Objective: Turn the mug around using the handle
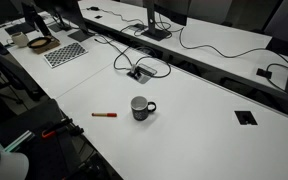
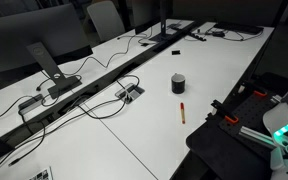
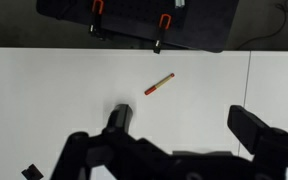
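I need to turn my gripper in line with the handle (image 1: 152, 106) before it comes down, because the mug (image 1: 139, 108) is off-centre below my gripper and the mug's handle is at a slant to the gripper's fingers.
The dark mug (image 1: 139, 108) stands upright on the white table (image 1: 194, 135), its handle (image 1: 152, 106) sticking out to the right in that view. The mug also shows in an exterior view (image 2: 178, 83), where the handle is not visible. A thin red marker (image 1: 104, 115) lies a short way from it and shows in the other exterior view (image 2: 182, 111) and in the wrist view (image 3: 159, 83). My gripper (image 3: 184, 125) is open and empty, high above the table. The mug is in the wrist view.
Black cables and a cable box (image 1: 137, 72) lie along the table's middle seam (image 2: 130, 93). A black square insert (image 1: 245, 117) sits beyond the mug. Red clamps (image 3: 164, 20) hold a dark base at the table edge. A monitor stand (image 2: 52, 70) is further off.
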Action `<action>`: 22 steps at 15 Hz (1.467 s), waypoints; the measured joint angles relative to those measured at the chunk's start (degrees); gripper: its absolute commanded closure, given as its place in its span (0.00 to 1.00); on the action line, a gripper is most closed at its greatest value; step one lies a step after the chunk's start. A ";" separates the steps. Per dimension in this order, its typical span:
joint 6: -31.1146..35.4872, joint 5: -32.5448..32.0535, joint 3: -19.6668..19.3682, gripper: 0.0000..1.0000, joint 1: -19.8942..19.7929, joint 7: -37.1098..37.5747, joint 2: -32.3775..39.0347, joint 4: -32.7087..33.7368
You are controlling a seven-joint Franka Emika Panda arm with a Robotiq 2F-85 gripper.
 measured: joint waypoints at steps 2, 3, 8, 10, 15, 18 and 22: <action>3.54 1.92 0.02 0.00 -0.41 3.92 0.75 -0.61; 5.48 2.52 0.07 0.00 -0.65 5.72 1.23 -1.02; 15.03 2.90 0.46 0.00 -2.26 12.53 5.00 -3.02; 15.25 2.99 0.24 0.00 -2.32 12.28 6.20 -2.93; 6.61 5.14 -4.34 0.00 0.33 -0.79 0.05 -1.63; -0.14 5.58 -7.13 0.00 1.23 -7.52 -6.36 -1.24; -3.20 5.33 -6.26 0.00 0.54 -6.41 -9.00 -1.03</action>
